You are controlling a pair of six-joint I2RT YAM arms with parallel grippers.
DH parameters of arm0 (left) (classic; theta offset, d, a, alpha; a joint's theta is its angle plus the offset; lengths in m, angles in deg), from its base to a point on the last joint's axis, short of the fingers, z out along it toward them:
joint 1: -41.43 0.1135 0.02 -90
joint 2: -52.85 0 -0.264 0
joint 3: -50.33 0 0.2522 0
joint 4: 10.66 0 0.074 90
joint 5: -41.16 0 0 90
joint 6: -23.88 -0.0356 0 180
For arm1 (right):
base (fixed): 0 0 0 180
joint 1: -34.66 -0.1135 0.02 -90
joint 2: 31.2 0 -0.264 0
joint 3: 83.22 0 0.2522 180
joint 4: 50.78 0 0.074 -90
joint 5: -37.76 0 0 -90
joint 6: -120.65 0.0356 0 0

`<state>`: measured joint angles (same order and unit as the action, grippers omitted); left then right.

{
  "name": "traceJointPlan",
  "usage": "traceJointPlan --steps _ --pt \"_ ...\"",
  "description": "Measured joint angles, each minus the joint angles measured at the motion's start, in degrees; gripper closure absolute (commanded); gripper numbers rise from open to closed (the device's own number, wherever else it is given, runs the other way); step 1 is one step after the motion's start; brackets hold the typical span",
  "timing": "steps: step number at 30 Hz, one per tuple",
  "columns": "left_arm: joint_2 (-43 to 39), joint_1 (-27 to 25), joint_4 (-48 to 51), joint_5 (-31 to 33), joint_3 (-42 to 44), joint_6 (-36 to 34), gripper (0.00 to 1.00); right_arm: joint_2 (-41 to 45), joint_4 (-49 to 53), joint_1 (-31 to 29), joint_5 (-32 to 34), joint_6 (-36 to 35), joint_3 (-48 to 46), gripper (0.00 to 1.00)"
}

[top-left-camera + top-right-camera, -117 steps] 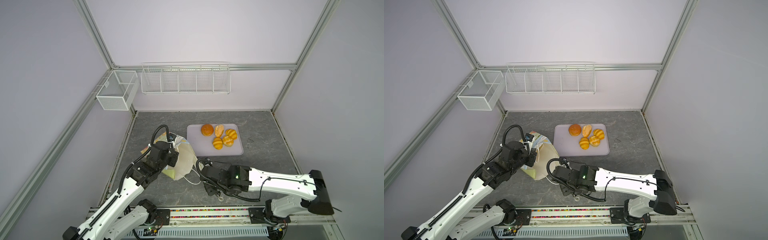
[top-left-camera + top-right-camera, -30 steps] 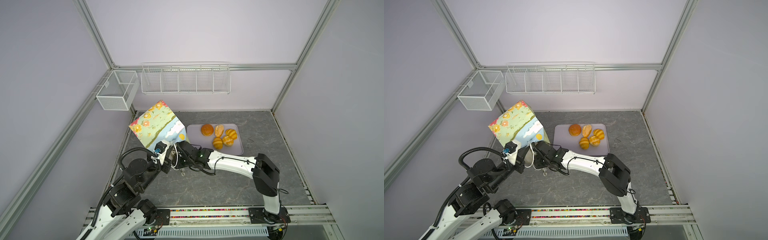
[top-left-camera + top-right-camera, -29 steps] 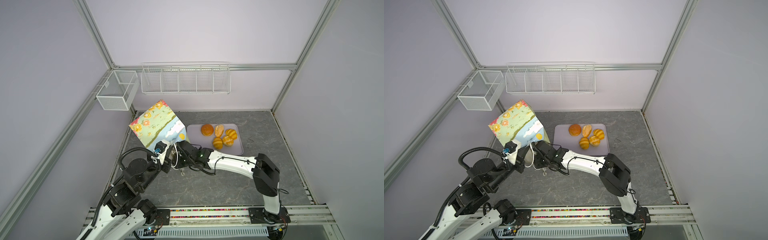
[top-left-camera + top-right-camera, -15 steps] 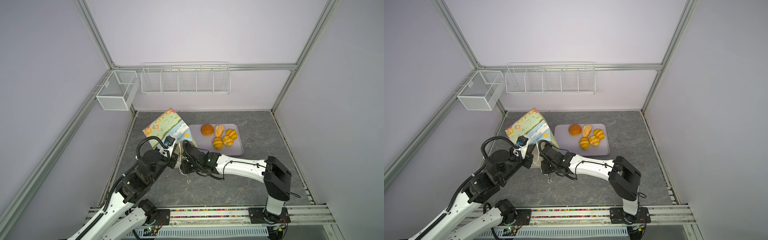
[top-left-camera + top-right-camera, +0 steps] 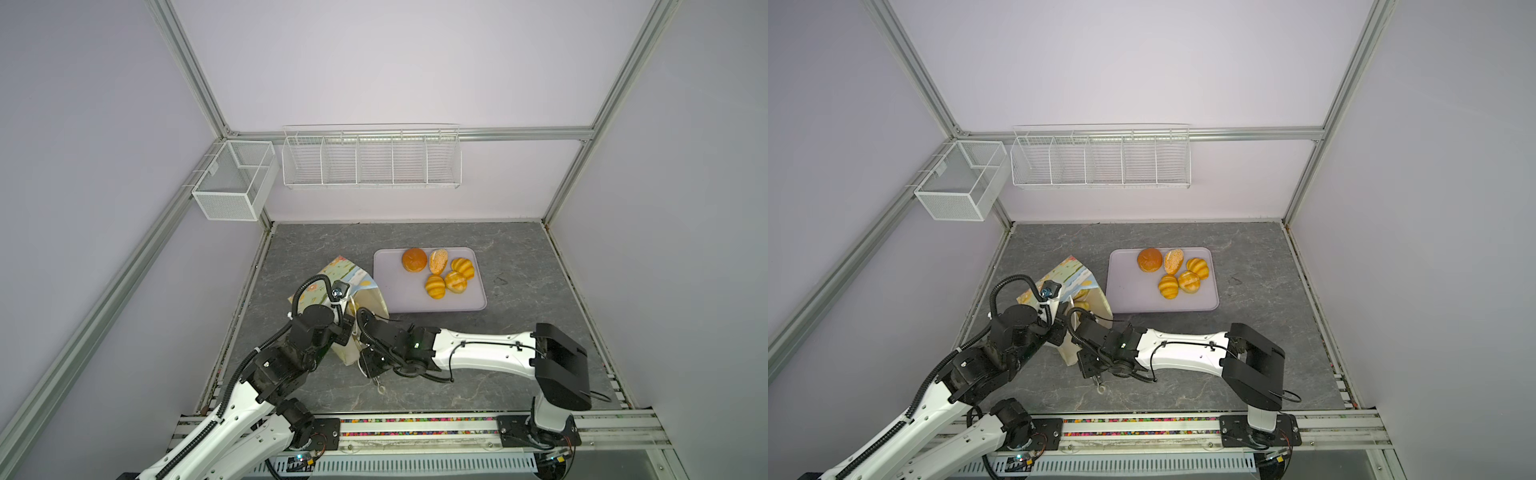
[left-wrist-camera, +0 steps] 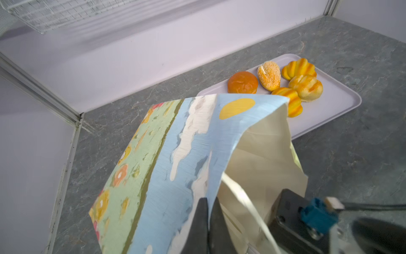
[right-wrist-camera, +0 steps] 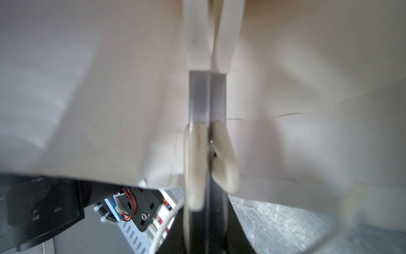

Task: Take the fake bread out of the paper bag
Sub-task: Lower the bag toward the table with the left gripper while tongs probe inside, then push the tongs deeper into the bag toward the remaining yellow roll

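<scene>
The yellow bread (image 5: 1082,304) lies deeper inside the bag, while the tips of the tongs in my right gripper meet by the bag's white lining (image 7: 258,95). Next, I open the tongs and reach in around the bread.
The paper bag (image 5: 332,286) rests tilted on the grey table left of the tray, its mouth toward the arms, white lining (image 6: 259,154) showing. My left gripper (image 6: 207,203) is shut on the bag's rim. My right gripper (image 7: 207,75) is shut on a pair of tongs, their white tips together close against the lining. Of the fake bread, a round brown bun (image 5: 414,259), a seeded roll (image 5: 437,260) and three striped rolls (image 5: 455,281) lie on the tray. Something yellow shows inside the bag's mouth (image 5: 1082,306); I cannot tell what it is.
The lilac tray (image 5: 415,297) lies mid-table, right of the bag. A white wire rack (image 5: 372,160) hangs on the back wall and a mesh box (image 5: 232,183) on the left wall. The tongs' small pale loop (image 5: 381,389) shows near the front rail.
A second ago my left arm held the bag high and upturned; it has come down toward the front and now rests on the table. The right jaws have shut.
</scene>
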<state>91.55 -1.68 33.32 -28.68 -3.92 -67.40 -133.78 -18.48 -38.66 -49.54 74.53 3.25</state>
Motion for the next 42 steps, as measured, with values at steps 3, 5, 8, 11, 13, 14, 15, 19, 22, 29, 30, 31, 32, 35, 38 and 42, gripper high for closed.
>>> traceJointPlan --steps 3,5,8,11,13,14,15,19,22,29,30,31,32,35,38,42 --pt "-0.35 -0.13 0.31 0.02 1.27 0.61 1.0 1.64 1.77 -0.85 0.96 0.04 -1.49 0.93" --pt "-0.28 -0.13 0.46 0.04 1.46 0.85 1.0 2.95 3.21 -1.4 1.6 0.07 -1.99 0.93" --pt "-0.04 -0.13 0.72 0.11 1.46 1.22 1.0 4.7 5.09 -2.23 2.49 0.0 -2.08 0.9" --pt "-0.07 -0.13 1.03 -0.02 1.46 1.25 1.0 5.44 7.19 -2.84 3.74 -1.7 -1.99 0.84" --pt "-0.17 -0.13 1.27 -0.28 1.46 1.25 1.0 5.4 9.33 -3.06 5.29 -3.89 -1.68 0.81" --pt "-0.24 -0.13 1.46 -0.52 1.46 1.22 1.0 5.4 10.75 -3.15 6.21 -5.27 -1.42 0.8" --pt "-0.26 -0.13 1.64 -0.76 1.44 1.22 1.0 5.33 12.46 -3.26 7.43 -6.88 -0.87 0.8" --pt "-0.61 -0.13 2.51 -2.08 1.4 1.2 1.0 4.22 17.53 -3.34 11.8 -13.4 2.4 0.8" --pt "-1.27 -0.11 3.61 -2.62 0.9 1.2 1.0 2.01 21.24 -3.34 14.69 -17.53 6.21 0.79" --pt "-1.46 -0.09 6.82 -3.91 -2.6 0.98 1.0 -0.5 25.88 -3.32 17.86 -21.88 9.05 0.71" --pt "-1.4 -0.09 7.15 -3.98 -2.99 0.94 1.0 -0.5 26.36 -3.32 18.05 -22.05 9.05 0.69" --pt "-1.29 -0.09 7.41 -4.04 -3.26 0.9 1.0 -0.5 26.64 -3.32 18.1 -22.12 9.05 0.67" --pt "-1.11 -0.09 7.67 -4.15 -3.45 0.81 1.0 -0.5 26.93 -3.32 18.1 -22.18 9.05 0.65" --pt "-0.37 -0.09 8.11 -4.76 -3.78 0.76 1.0 -0.5 27.76 -3.32 18.05 -22.43 9.05 0.6" --pt "0.39 -0.09 8.22 -5.2 -3.78 0.76 1.0 -0.5 28.17 -3.32 18.01 -22.49 9.11 0.58" --pt "0.52 -0.09 8.24 -5.44 -3.78 0.79 1.0 -0.5 28.11 -3.32 18.27 -22.51 9.16 0.57"
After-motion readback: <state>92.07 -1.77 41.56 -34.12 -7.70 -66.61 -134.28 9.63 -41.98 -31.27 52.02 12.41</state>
